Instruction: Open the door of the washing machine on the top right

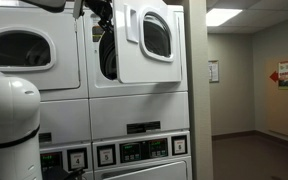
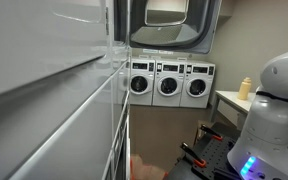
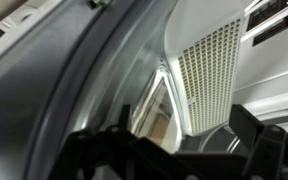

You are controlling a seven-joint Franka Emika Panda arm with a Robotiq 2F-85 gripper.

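Note:
The door is still over much of the drum opening (image 1: pixel 107 56), and my gripper is inside the door's free edge. I need to push the door's inner rim (image 2: pixel 200 36) wide open.
The top right machine's white door (image 1: pixel 149 40), with its dark round window, stands swung outward from the dark drum opening (image 1: pixel 108 55). In an exterior view the door shows its inner face at the top (image 2: pixel 169 22). My gripper (image 1: pixel 101 12) is at the upper left edge of that opening, beside the door's free edge. In the wrist view my gripper (image 3: pixel 174 150) has its dark fingers spread apart with nothing between them. It faces the grey door rim (image 3: pixel 94 80) and a perforated white panel (image 3: pixel 209 70).
The top left machine (image 1: pixel 22 48) has its door shut. Lower machines with control panels (image 1: pixel 134 150) sit beneath. My white base (image 1: pixel 9 120) is in the foreground. A hallway (image 1: pixel 249 90) opens beside the stack. A row of washers (image 2: pixel 169 85) lines the opposite wall.

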